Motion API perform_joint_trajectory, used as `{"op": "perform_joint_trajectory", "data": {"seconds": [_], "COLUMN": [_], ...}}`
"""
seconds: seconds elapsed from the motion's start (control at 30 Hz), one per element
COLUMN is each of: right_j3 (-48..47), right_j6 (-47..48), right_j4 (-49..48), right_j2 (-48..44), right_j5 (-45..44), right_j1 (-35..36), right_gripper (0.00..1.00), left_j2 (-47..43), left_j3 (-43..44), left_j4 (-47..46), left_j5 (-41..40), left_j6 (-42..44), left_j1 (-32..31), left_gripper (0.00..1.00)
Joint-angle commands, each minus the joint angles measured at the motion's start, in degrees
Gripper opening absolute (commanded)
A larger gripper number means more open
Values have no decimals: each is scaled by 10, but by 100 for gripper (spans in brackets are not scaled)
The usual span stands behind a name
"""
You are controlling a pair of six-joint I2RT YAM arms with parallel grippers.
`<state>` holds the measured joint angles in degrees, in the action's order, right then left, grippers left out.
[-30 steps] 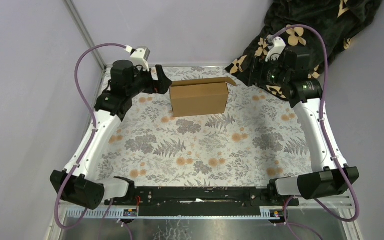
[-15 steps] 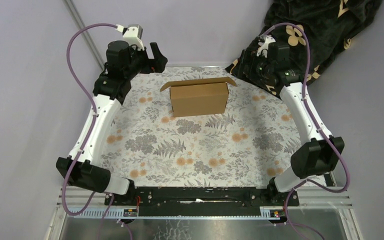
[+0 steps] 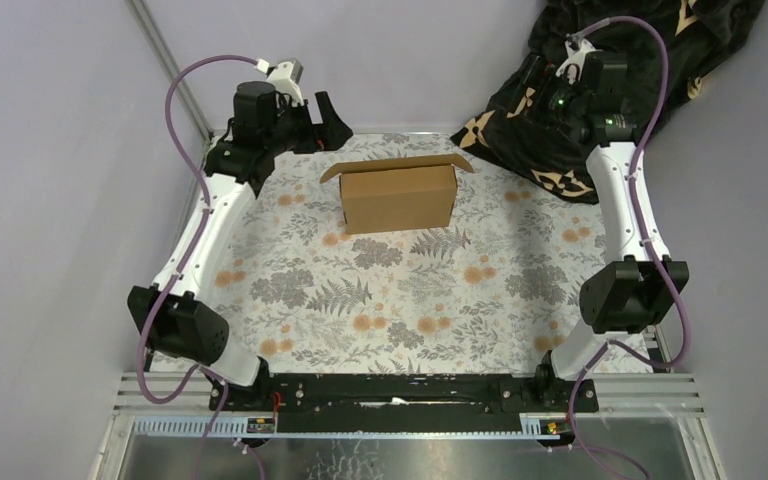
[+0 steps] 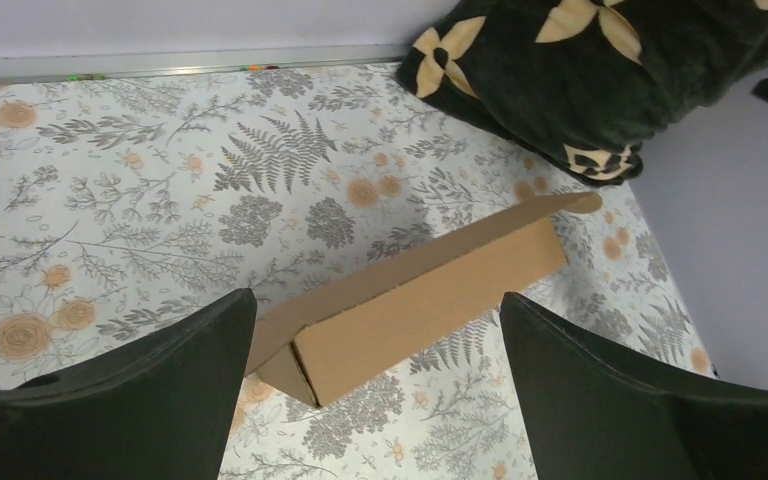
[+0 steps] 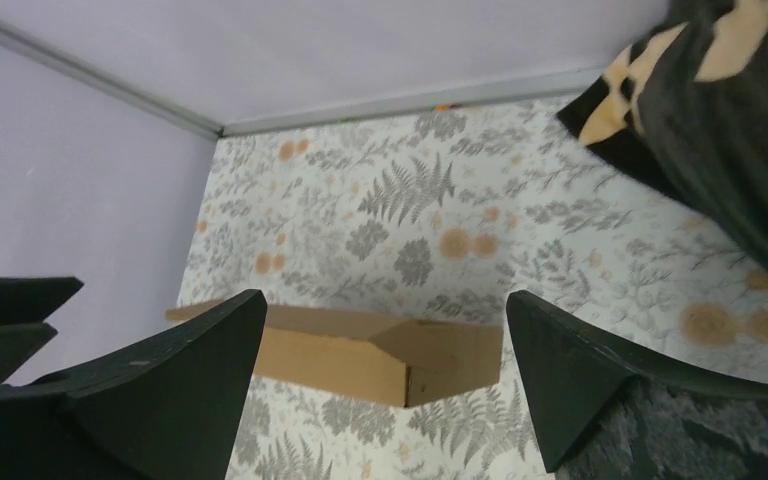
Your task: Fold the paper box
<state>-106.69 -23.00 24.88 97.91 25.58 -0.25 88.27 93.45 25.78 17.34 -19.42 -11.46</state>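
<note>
The paper box has flaps sticking out past its ends, so my left gripper should pinch the flap (image 3: 331, 173) on its side and my right gripper should take the opposite flap (image 3: 463, 162) at the same time.
The paper box (image 3: 398, 195) is plain brown cardboard, standing folded on the floral table toward the back centre, with small flaps sticking out at its top corners. It also shows in the left wrist view (image 4: 420, 295) and the right wrist view (image 5: 375, 352). My left gripper (image 3: 332, 112) is open and empty, raised at the back left, apart from the box. My right gripper (image 3: 545, 85) is open and empty, raised at the back right over the dark cloth. Both pairs of jaws stand wide apart with the box seen between them, well below.
A black blanket with tan flowers (image 3: 620, 60) lies heaped at the back right corner. Grey walls close the back and left sides. The floral tablecloth (image 3: 410, 300) covers the table. The arm bases sit at the near edge.
Both arms have pulled back from the box: the left gripper moved toward the back and slightly right, the right gripper moved toward the back over the blanket. The box has not moved.
</note>
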Motion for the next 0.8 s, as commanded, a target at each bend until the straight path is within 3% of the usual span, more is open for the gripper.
{"op": "perform_joint_trajectory", "data": {"seconds": [0.0, 0.2, 0.47, 0.63, 0.77], "right_j3": [54, 175, 151, 177, 168], "right_j6": [-18, -39, 16, 30, 52], "right_j4": [5, -103, -66, -101, -111], "right_j2": [-27, -91, -66, -68, -66], "right_j5": [54, 45, 60, 94, 117], "right_j1": [6, 6, 6, 6, 12], "right_gripper": [100, 100, 100, 100, 82], "left_j2": [-36, -69, -56, -56, -68], "left_j3": [-15, -70, -73, -67, -58], "left_j4": [-19, -22, -20, -37, -37], "left_j5": [41, 29, 34, 62, 55], "left_j6": [-5, 3, -3, -16, 2], "left_j1": [2, 2, 6, 15, 16], "left_gripper": [99, 99, 99, 99, 99]}}
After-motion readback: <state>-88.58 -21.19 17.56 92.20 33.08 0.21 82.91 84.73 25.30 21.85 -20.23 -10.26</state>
